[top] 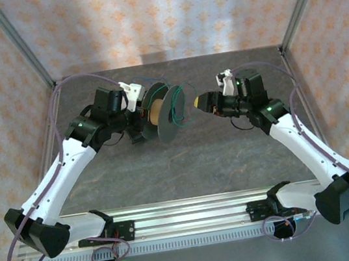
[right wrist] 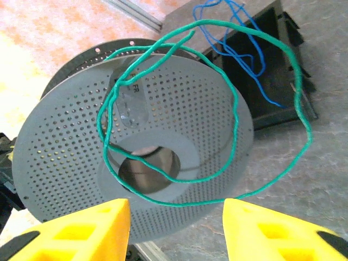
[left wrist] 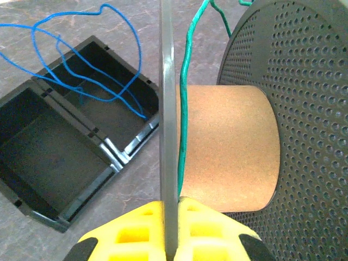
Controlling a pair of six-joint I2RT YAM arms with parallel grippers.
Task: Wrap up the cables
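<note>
My gripper will pull the green loops, and the green cable will stay anchored to the spool then, because a piece of the green cable runs between the spool's edges toward the spool's core.
The dark grey perforated spool (top: pixel 166 112) with a cork core (left wrist: pixel 228 147) is held up in the air over the table. My left gripper (left wrist: pixel 171 228) is shut on the rim of its left flange (left wrist: pixel 168 98), and it also appears in the top view (top: pixel 144 109). The green cable (right wrist: pixel 235 117) hangs in loose loops in front of the spool's right flange (right wrist: pixel 65 157), and one strand (left wrist: pixel 186 92) runs down beside the core. The blue cable (left wrist: pixel 81 70) lies looped over a black bin. My right gripper (right wrist: pixel 176 228) is open just short of the green loops, holding nothing, its yellow tips (top: pixel 198 102) facing the spool.
A black two-compartment bin (left wrist: pixel 60 163) sits on the table left of the spool, and its corner also appears behind the spool (right wrist: pixel 272 92). Patterned walls and metal frame posts (top: pixel 23 48) close in the table. An aluminium rail (top: pixel 193 210) runs along the near edge.
</note>
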